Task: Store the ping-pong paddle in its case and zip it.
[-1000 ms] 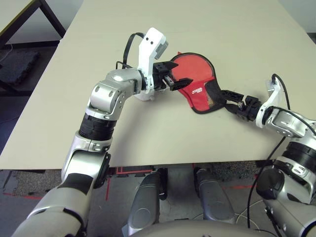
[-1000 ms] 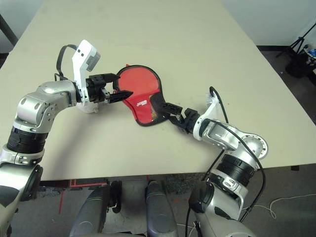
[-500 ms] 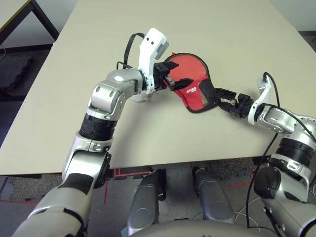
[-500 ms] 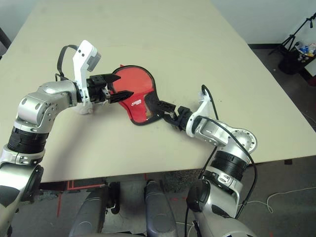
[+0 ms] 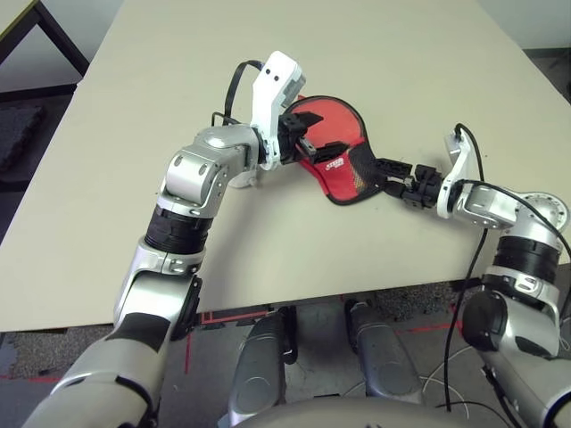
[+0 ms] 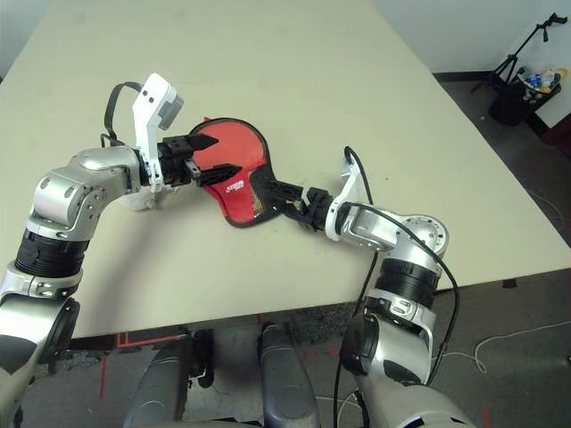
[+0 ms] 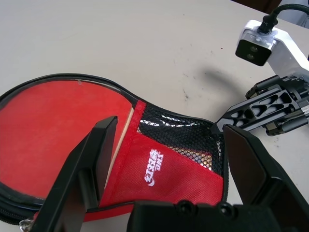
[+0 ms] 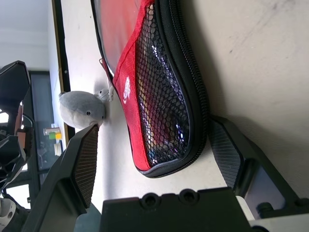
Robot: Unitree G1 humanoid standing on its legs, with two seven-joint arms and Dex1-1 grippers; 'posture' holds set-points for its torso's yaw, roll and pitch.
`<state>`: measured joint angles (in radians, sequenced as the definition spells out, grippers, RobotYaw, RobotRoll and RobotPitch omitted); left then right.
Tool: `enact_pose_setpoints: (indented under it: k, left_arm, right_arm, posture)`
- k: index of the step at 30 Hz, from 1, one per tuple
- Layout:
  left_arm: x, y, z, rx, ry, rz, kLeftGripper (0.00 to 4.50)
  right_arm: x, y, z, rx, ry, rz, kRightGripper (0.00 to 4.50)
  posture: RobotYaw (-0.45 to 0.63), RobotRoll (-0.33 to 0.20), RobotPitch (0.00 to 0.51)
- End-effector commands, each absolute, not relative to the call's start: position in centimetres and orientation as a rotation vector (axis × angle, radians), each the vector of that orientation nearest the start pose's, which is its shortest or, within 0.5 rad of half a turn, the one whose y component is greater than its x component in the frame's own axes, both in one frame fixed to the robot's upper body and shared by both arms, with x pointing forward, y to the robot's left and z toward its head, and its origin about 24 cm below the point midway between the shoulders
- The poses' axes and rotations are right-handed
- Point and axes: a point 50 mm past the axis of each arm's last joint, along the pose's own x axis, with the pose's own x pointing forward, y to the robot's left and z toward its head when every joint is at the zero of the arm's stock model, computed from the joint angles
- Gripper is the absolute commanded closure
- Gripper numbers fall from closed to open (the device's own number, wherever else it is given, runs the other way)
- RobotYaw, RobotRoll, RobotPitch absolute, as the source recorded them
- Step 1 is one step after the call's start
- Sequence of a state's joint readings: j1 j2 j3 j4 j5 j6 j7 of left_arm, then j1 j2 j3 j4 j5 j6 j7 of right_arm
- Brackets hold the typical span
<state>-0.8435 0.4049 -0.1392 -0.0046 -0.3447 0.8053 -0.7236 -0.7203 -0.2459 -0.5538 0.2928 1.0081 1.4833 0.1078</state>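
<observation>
The ping-pong paddle (image 5: pixel 332 121) fits tightly inside the black zip edging (image 5: pixel 362 124), so the paddle should come along inside when I pull on the case's narrow end.
The case (image 5: pixel 332 135) lies flat mid-table, a red pouch with black zip edging and a clear window over its round end. Inside it the ping-pong paddle (image 7: pixel 53 123) shows its red face and a pale wooden edge. A logo panel and a black mesh pocket (image 8: pixel 166 96) cover the narrow end. A small grey plush toy (image 8: pixel 82 109) lies beside the case, by my left wrist. My left gripper (image 5: pixel 314 134) hangs open just over the case's middle. My right gripper (image 5: pixel 386 173) is open, with one finger on each side of the mesh end.
The beige table (image 5: pixel 419 53) stretches bare behind the case. Its front edge runs close under my forearms. A dark frame (image 5: pixel 22 22) stands off the far left corner, and small gear (image 6: pixel 526 85) sits on the floor far right.
My right gripper has slid leftward with the case's narrow end between its fingers, and the case has shifted toward my left gripper. The left arm has moved a little; the camera has tilted.
</observation>
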Motion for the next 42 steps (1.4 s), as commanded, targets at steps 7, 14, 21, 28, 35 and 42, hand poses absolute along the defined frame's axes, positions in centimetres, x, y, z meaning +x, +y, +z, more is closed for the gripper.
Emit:
enact_pose_setpoints:
  k: [7,14,21,28,35,42]
  left_arm:
    - [33.0,9.9,21.4,0.209,0.115,-0.981,0.0]
    - [32.9,10.0,21.3,0.202,0.114,-0.971,0.0]
    - [32.9,10.1,21.1,0.196,0.116,-0.961,0.0]
    - [33.0,10.1,21.1,0.188,0.111,-0.952,0.0]
    - [33.1,10.1,21.0,0.188,0.112,-0.951,0.0]
    - [33.2,10.1,20.8,0.185,0.115,-0.949,0.0]
  right_arm:
    - [32.1,-13.9,11.7,0.837,0.84,0.719,1.28]
    - [31.8,-14.4,11.4,0.829,0.833,0.691,3.48]
    - [30.7,-16.2,11.4,0.775,0.778,0.588,4.42]
    - [28.7,-18.6,12.1,0.719,0.73,0.518,4.42]
    - [25.5,-19.9,11.9,0.669,0.692,0.513,4.42]
    - [21.1,-20.4,12.8,0.615,0.703,0.596,4.43]
  posture:
    - [0.02,0.0,0.246]
    - [0.02,0.0,0.248]
    - [0.02,0.0,0.248]
    - [0.01,0.0,0.245]
    - [0.0,0.0,0.246]
    - [-0.03,0.0,0.257]
